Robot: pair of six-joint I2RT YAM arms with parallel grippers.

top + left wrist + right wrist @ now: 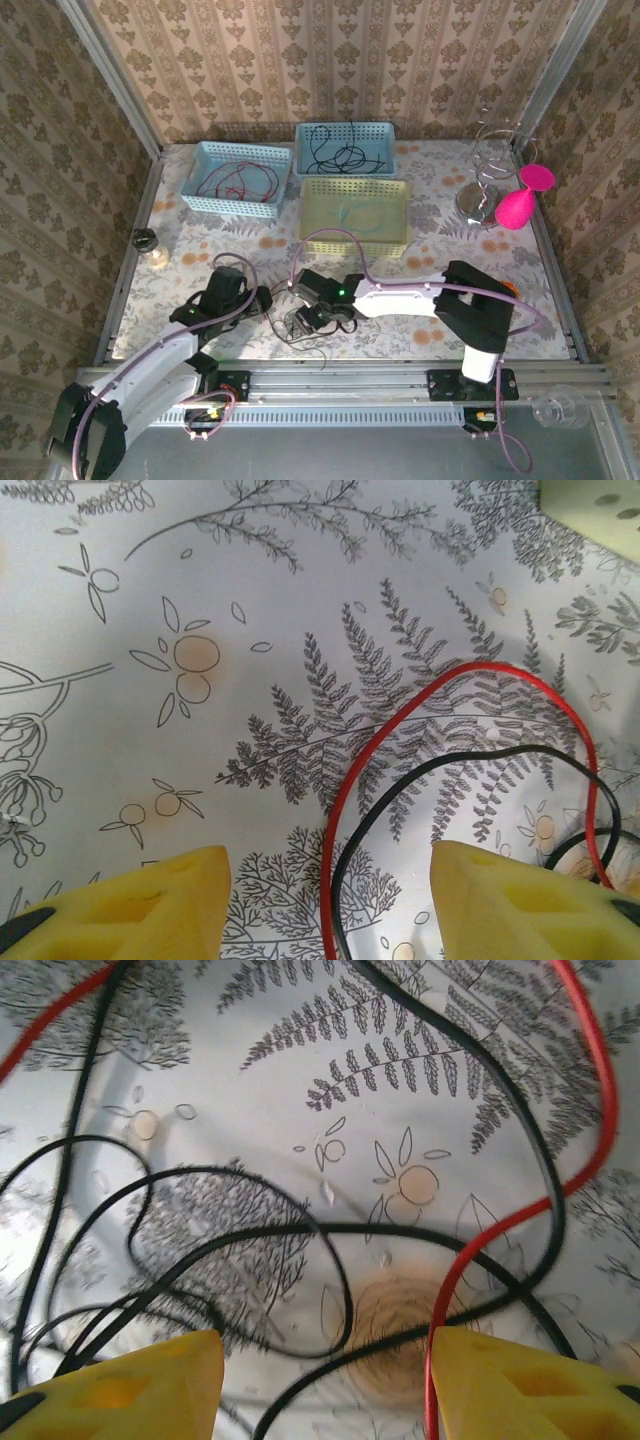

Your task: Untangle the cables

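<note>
Next, I lift the red cable (498, 1228) off the black cables with my right gripper and pass it to my left gripper, because the blue basket with red cables (238, 182) is closer to my left gripper.
A small tangle of red and black cables (300, 328) lies on the tablecloth between the two grippers. My left gripper (330, 885) is open above the cloth. A red cable (345, 810) and a black cable (390, 795) run side by side between its yellow fingers (170, 900), untouched by them. My right gripper (325, 1380) is open over several looping black cables (300, 1235). A red cable (470, 1260) passes just beside its right finger (520, 1385). In the top view the left gripper (264, 298) and the right gripper (318, 308) face each other across the tangle.
Three baskets stand at the back: a blue one with red cables (238, 178), a blue one with black cables (345, 148), and a yellow-green one (355, 212) with a pale cable. A small jar (150, 245) stands at left, a pink glass (520, 200) and wire stand (487, 165) at right.
</note>
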